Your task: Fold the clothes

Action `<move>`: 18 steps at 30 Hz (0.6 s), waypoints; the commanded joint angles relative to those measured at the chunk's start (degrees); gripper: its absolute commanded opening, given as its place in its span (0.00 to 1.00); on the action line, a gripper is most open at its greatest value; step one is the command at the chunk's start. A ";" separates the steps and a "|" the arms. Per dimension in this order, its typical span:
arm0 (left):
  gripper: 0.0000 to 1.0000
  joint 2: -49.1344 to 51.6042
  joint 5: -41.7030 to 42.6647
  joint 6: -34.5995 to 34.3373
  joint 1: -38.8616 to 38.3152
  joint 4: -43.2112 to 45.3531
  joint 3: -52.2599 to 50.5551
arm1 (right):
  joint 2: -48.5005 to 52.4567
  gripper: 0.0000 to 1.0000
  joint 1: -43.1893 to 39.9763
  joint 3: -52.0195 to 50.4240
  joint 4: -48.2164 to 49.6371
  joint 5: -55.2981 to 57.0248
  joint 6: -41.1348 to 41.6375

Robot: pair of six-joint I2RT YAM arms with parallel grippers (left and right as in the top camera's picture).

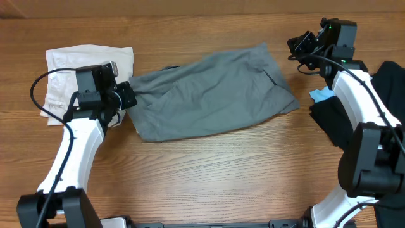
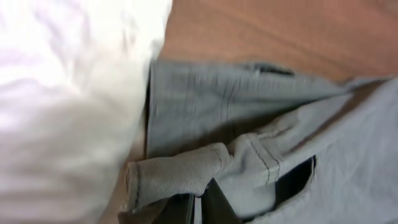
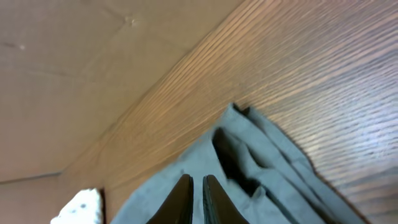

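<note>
The mid-grey shorts run at a slant from the left gripper's fold to their back corner [image 1: 262,50], so the robot's right gripper should raise that corner and then pull the shorts' near corner [image 1: 293,106] straight.
The mid-grey shorts [image 1: 209,95] lie folded across the middle of the table. My left gripper [image 1: 126,96] is at their left edge. In the left wrist view its fingers [image 2: 199,208] are shut on a bunched fold of the grey shorts [image 2: 186,171]. My right gripper [image 1: 299,45] hangs above the shorts' back right corner. In the right wrist view its fingers [image 3: 194,199] are slightly open and hold nothing, with the grey shorts [image 3: 261,162] below them.
Folded cream shorts [image 1: 88,66] lie at the back left, beside the left gripper; they also show in the left wrist view [image 2: 68,93]. A black garment [image 1: 387,88] and a light-blue piece [image 1: 321,95] lie at the right edge under the right arm.
</note>
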 commanded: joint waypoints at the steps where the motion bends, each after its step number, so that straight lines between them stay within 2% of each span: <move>1: 0.06 2.25 1.90 -2.82 0.28 1.92 0.76 | -0.28 0.10 0.37 1.20 0.33 2.84 1.09; 6: 0.05 3.02 1.95 -3.15 0.31 1.44 0.76 | 0.70 0.25 1.20 1.20 -1.73 1.81 0.46; 12: 0.07 3.02 2.23 -3.15 0.31 0.81 0.76 | 7.93 0.52 5.57 1.20 0.57 0.92 -1.75; 18: 0.07 3.02 2.62 -3.10 0.31 -0.46 0.76 | 13.84 0.55 7.69 1.20 5.62 0.90 -5.18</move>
